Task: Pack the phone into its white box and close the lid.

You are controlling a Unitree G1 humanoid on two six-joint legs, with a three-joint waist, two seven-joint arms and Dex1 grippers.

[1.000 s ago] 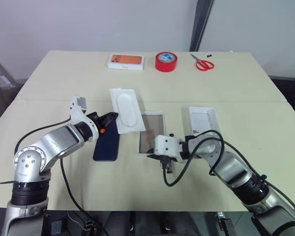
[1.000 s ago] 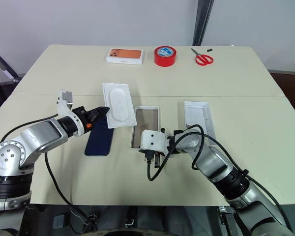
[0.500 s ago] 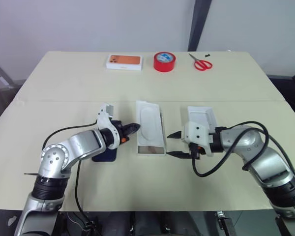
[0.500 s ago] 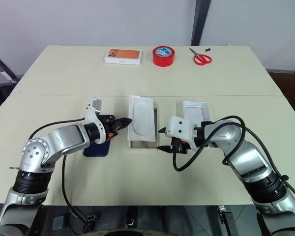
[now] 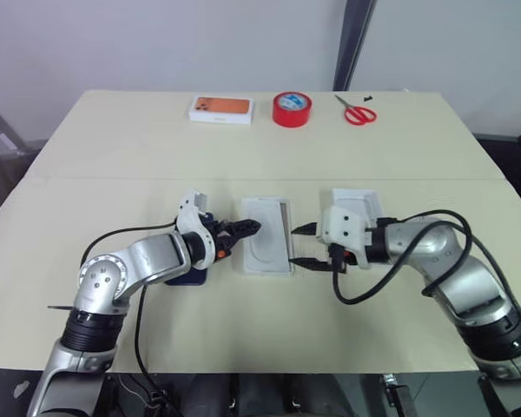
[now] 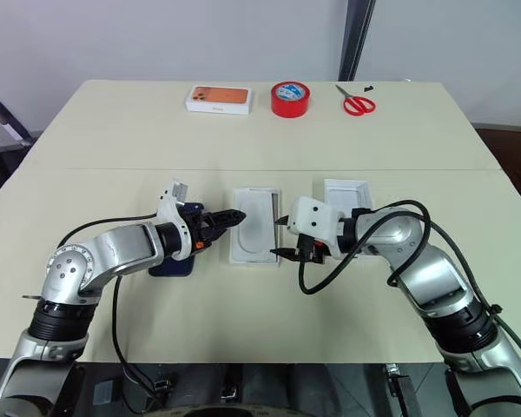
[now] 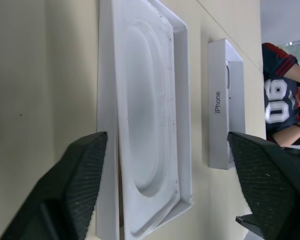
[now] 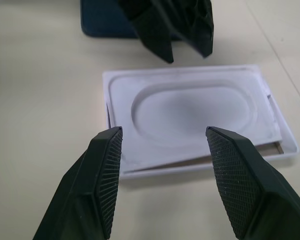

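The lid (image 5: 357, 202) is lying open side up (image 7: 236, 102), so its hidden side should show a print of the dark blue phone when I turn the lid over.
The white box (image 5: 284, 263) lies mid-table with a white insert (image 5: 263, 242) resting in it, slightly tilted; a tan strip of the box's inside (image 8: 240, 157) shows under one edge. My left gripper (image 5: 246, 233) is open at the box's left side, its fingers (image 7: 85, 190) apart beside the insert (image 7: 150, 125). My right gripper (image 5: 299, 246) is open at the box's right side, holding nothing. The dark blue phone (image 5: 187, 275) lies flat left of the box, mostly hidden under my left wrist. The lid (image 5: 358, 205) rests open side up just behind my right gripper.
A white box with an orange picture (image 5: 220, 109), a red tape roll (image 5: 293, 109) and red scissors (image 5: 357, 113) line the table's far edge. A person in a numbered jersey (image 7: 280, 100) stands beyond the table.
My left gripper carried the insert to the right onto the box, then opened and let it go. My right gripper drew off the box to its right side and opened wider.
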